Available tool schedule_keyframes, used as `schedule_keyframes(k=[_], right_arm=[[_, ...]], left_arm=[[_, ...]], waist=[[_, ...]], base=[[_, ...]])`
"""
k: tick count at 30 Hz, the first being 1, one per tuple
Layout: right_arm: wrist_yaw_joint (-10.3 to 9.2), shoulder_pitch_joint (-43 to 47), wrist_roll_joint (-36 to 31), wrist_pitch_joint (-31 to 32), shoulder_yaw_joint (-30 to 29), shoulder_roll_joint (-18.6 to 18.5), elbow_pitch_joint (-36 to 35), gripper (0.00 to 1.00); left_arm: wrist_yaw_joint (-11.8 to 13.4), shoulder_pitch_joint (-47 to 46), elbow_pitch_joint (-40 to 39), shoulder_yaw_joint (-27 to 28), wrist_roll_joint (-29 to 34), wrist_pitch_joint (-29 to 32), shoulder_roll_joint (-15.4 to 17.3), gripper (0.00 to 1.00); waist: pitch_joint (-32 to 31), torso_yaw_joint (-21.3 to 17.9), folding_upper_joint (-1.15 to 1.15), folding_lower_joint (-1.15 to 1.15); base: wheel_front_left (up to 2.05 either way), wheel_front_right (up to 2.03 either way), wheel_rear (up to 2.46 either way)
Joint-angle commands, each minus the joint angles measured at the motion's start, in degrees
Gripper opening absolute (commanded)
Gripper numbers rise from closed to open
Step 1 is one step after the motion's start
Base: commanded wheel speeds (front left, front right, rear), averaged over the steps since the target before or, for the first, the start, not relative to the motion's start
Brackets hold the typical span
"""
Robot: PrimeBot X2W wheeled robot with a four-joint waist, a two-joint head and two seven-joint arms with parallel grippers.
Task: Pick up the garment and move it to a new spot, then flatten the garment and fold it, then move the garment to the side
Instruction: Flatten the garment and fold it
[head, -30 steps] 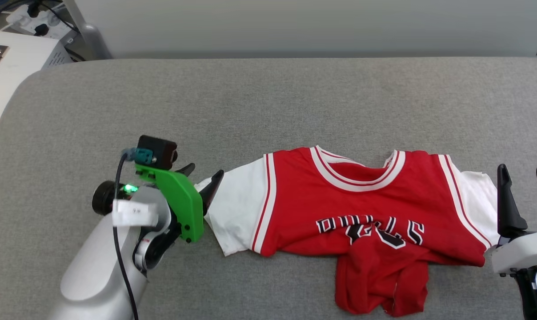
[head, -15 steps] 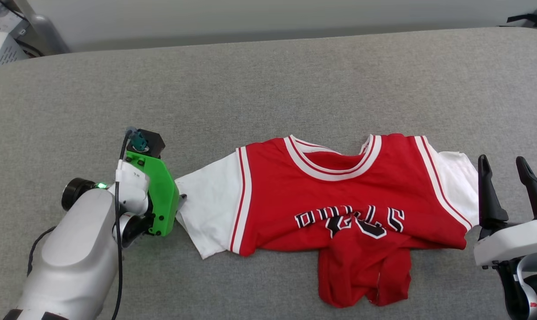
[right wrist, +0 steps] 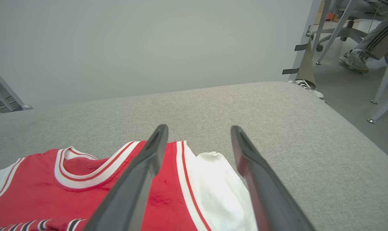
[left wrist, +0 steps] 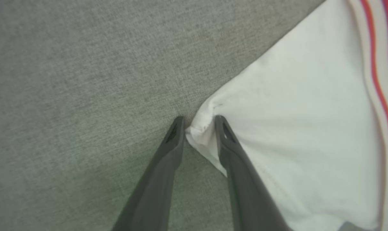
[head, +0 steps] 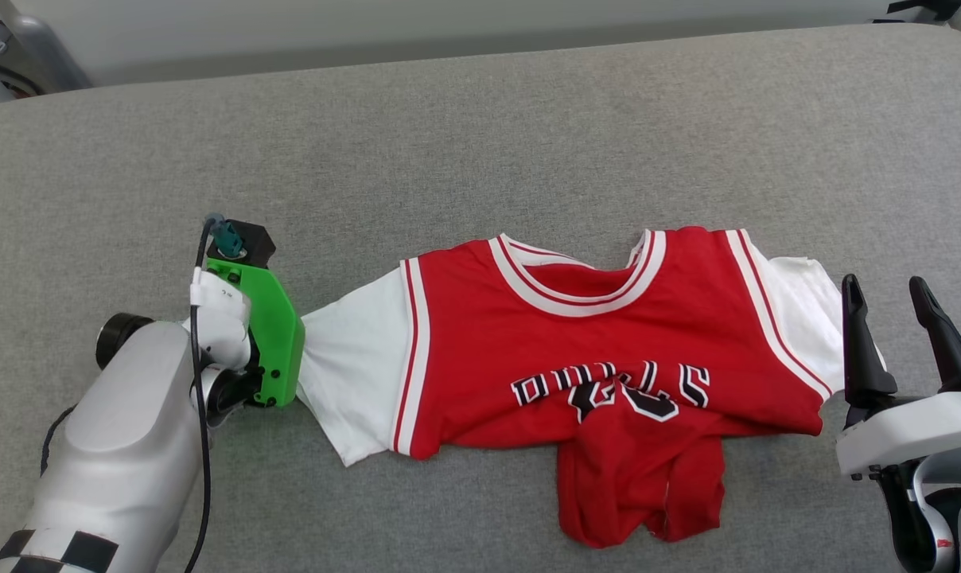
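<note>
The garment's lower part [head: 640,489] is bunched up below the lettering. The garment will open out into a long red body when I lift the white sleeves.
The garment [head: 592,350], a red jersey with white sleeves and black lettering, lies on the grey padded surface [head: 480,143], its lower part crumpled and folded under toward me. In the left wrist view my left gripper [left wrist: 198,123] points down at the outer corner of the left white sleeve [left wrist: 293,128]. The corner is bunched between the two dark fingertips, and the jaws are still closing on it. In the head view a green wrist mount [head: 270,342] hides those fingers. My right gripper [head: 886,318] stands open just beside the right white sleeve [right wrist: 219,189], raised above the surface [right wrist: 197,141].
The padded surface ends in a rounded right edge [right wrist: 341,115]. Beyond that edge are a person's shoe [right wrist: 354,59] and chair legs [right wrist: 338,32] on the floor. A pale wall runs behind the surface, and some equipment [head: 3,56] stands at the back left.
The head camera has shifted. My left gripper tipped down onto the left sleeve corner and its jaws narrowed around it. The right gripper stayed open.
</note>
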Motion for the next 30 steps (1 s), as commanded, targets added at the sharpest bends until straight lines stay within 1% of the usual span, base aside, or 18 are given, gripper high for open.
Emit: schedule_keyframes(k=[1, 5, 10, 14, 16, 19, 23, 25, 28, 30], right_arm=[[-0.04, -0.46, -0.55, -0.39, -0.25, 0.17, 0.32, 1.00], [-0.04, -0.09, -0.92, 0.71, -0.58, -0.27, 0.90, 1.00], [-0.04, 0.88, -1.11, 4.70, -1.19, -1.18, 1.97, 1.00], [-0.04, 1.97, -1.32, 8.86, -2.47, -1.67, 2.87, 1.00], [-0.04, 2.53, -1.36, 11.21, -3.15, -1.75, 3.32, 1.00], [-0.04, 3.35, -1.60, 15.03, -4.23, -1.76, 3.78, 1.00], [-0.04, 4.09, -2.28, 20.07, -5.67, -1.81, 3.74, 1.00], [-0.04, 3.84, -2.54, 23.34, -6.20, -2.25, 3.41, 1.00], [-0.04, 2.41, -2.52, 29.18, -5.41, -4.37, 2.78, 1.00], [-0.04, 0.07, -1.38, 33.97, -4.69, -6.61, 2.25, 1.00]], left_arm=[[-0.13, 2.81, 2.08, -1.29, -0.84, 0.54, -0.94, 0.00], [0.01, 3.17, 1.89, 0.07, -1.80, -3.79, -0.80, 0.00], [1.31, 3.93, -0.52, 2.78, -3.00, -9.23, -0.05, 0.00], [2.72, 5.89, -5.32, 5.35, -4.58, -11.89, 1.29, 0.00], [3.78, 7.86, -8.91, 6.49, -5.20, -12.39, 2.63, 0.00], [5.67, 11.65, -14.95, 7.92, -6.23, -11.95, 4.58, 0.00], [8.94, 17.91, -24.21, 9.17, -7.72, -9.92, 6.46, 0.00], [10.98, 21.95, -30.79, 9.43, -8.15, -8.72, 7.44, 0.00], [13.85, 26.34, -39.01, 9.64, -8.67, -7.07, 8.11, 0.00], [15.84, 28.62, -44.45, 9.84, -8.79, -6.07, 8.51, 0.00]], waist=[[-0.35, 0.34, 0.00, 0.00], [-1.92, 1.38, 0.00, 0.00], [-4.34, 3.08, 0.00, 0.00], [-5.72, 4.81, 0.00, 0.00], [-6.29, 5.76, 0.00, 0.00], [-6.79, 7.07, 0.00, 0.00], [-6.85, 8.73, 0.00, 0.00], [-6.39, 9.74, 0.00, 0.00], [-5.57, 10.64, 0.00, 0.00], [-4.71, 11.20, 0.00, 0.00]], base=[[0.00, 0.00, 0.00], [0.00, 0.00, 0.00], [0.00, 0.00, 0.00], [0.00, 0.00, 0.00], [0.00, 0.00, 0.00], [0.00, 0.00, 0.00], [0.00, 0.00, 0.00], [0.00, 0.00, 0.00], [0.00, 0.00, 0.00], [0.00, 0.00, 0.00]])
